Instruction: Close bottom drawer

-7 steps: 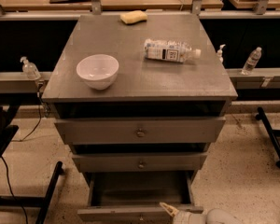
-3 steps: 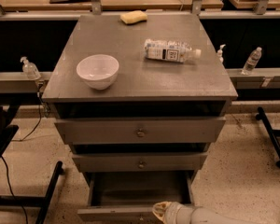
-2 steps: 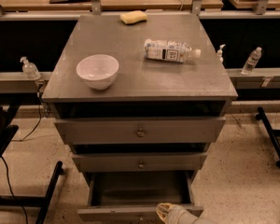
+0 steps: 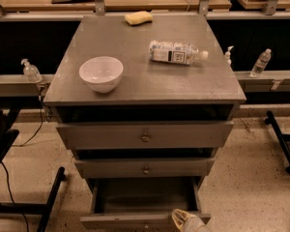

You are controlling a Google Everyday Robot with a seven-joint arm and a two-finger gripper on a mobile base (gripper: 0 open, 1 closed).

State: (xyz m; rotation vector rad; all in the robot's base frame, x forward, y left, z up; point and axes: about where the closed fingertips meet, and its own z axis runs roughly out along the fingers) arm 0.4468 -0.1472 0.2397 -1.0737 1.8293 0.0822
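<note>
The end of my gripper is at the bottom drawer's rim, close to its corner. So I should back down and move over toward the knob (image 4: 147, 227) before I push the drawer shut.
The grey cabinet (image 4: 145, 86) has three drawers. The bottom drawer (image 4: 145, 220) is pulled out toward the camera, its inside open to view and its knob just at the frame's lower edge. The middle drawer (image 4: 145, 168) and top drawer (image 4: 145, 135) sit above it, both slightly ajar. My gripper (image 4: 186, 221) shows as a pale tip at the bottom edge of the camera view, at the right part of the bottom drawer's front rim.
On the cabinet top are a white bowl (image 4: 101, 73), a lying plastic bottle (image 4: 176, 52) and a yellow sponge (image 4: 138, 18). Black table legs stand on the floor at the left (image 4: 50, 202) and right (image 4: 282, 141). Spray bottles (image 4: 31, 71) sit on side ledges.
The gripper's visible part has shifted along the bottom drawer's front, from stretching out to the right to a small tip at the rim. The drawer looks equally open.
</note>
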